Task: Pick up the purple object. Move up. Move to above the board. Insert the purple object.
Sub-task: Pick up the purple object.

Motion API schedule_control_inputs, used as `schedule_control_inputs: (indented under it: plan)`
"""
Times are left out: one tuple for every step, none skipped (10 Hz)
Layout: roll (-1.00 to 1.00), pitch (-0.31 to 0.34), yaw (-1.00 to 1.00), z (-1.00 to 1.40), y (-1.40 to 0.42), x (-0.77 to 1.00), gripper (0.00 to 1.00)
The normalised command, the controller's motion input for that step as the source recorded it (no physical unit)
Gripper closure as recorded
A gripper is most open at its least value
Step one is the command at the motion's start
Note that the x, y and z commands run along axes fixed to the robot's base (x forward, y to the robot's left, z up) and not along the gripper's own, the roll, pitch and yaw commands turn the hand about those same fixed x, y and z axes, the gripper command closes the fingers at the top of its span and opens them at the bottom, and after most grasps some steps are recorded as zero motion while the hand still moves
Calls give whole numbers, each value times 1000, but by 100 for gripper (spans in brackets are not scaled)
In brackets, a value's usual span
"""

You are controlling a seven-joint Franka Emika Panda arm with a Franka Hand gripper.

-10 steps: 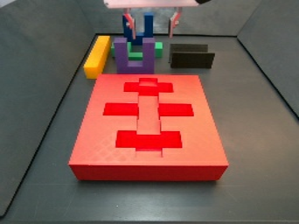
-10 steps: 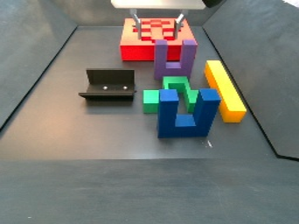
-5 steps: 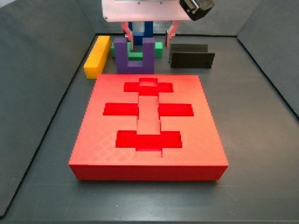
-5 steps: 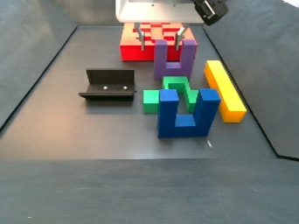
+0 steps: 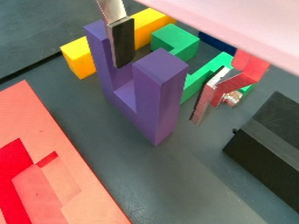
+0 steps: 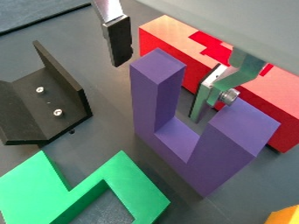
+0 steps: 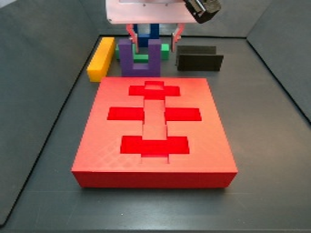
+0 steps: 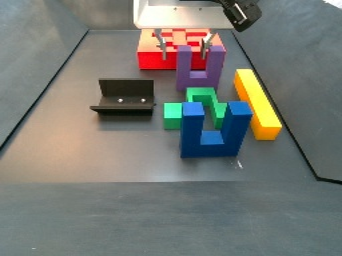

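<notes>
The purple object (image 7: 125, 56) is taller than the red board (image 7: 153, 180) is thick, so the purple object's prongs will stay above the board when the robot's gripper inserts the purple object.
The purple object (image 8: 201, 66) is a U-shaped block standing prongs up on the floor just off the board's end, seen in both side views (image 7: 125, 60). My gripper (image 8: 185, 42) is open and lowered over it, with one prong (image 5: 158, 87) between the fingers and a gap on each side in both wrist views (image 6: 158, 92). One dark pad (image 5: 122, 35) hangs by the U's inner gap. The other finger (image 6: 216, 92) is outside the prong. The red board (image 7: 155, 127) with brighter red slots lies flat beside the block (image 5: 35, 149).
A green block (image 8: 187, 108) and a blue U-shaped block (image 8: 214, 130) stand right behind the purple object. A yellow bar (image 8: 257, 102) lies alongside them. The dark fixture (image 8: 123, 98) stands on the other side. Grey walls enclose the floor.
My gripper has come down from above the purple object until its fingers straddle one prong. In the last half second it has barely moved. The blocks have not moved.
</notes>
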Motion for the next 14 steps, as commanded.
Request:
schedule_control_inputs:
  plan:
    - [0,0,0,0,0,0,100]
    - [0,0,0,0,0,0,100]
    - [0,0,0,0,0,0,100]
    - [0,0,0,0,0,0,100]
    - [0,0,0,0,0,0,100]
    - [0,0,0,0,0,0,100]
    - [0,0,0,0,0,0,100]
    - [0,0,0,0,0,0,100]
    - [0,0,0,0,0,0,100]
    - [0,0,0,0,0,0,100]
    - [0,0,0,0,0,0,100]
    - [0,0,0,0,0,0,100]
    - [0,0,0,0,0,0,100]
    - [0,0,0,0,0,0,100]
